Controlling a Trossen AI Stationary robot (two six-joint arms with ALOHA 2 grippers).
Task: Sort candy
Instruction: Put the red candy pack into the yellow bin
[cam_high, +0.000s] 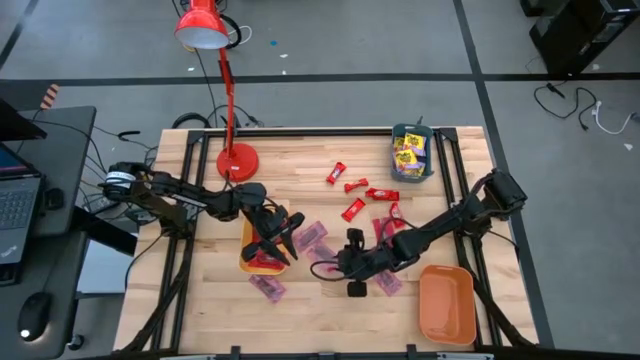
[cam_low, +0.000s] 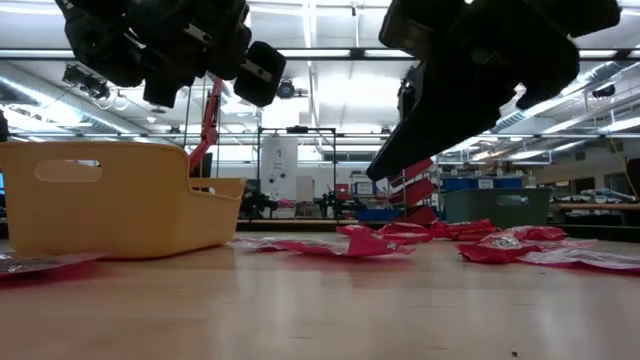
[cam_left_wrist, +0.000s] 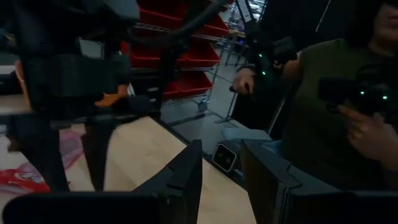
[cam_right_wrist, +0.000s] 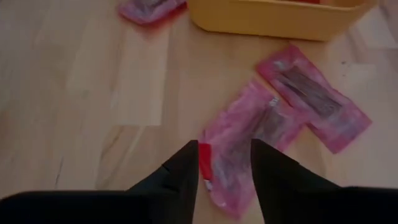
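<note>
My right gripper's open fingers are still above the pink packet's raised red end and should keep lowering until they can pinch it.
Candy lies scattered over the wooden table: red wrappers toward the far side, pink packets in the middle, yellow packets in a teal tray. My right gripper is open and slants down over the raised red end of a pink packet that lies on the table. In the low view its fingers hang clear above the tabletop. My left gripper is open with nothing between its fingers, pointing level above the yellow tray.
An orange tray sits at the near right corner and a red desk lamp stands at the far left. More pink packets lie near the yellow tray. A person holding controllers stands beyond the table.
</note>
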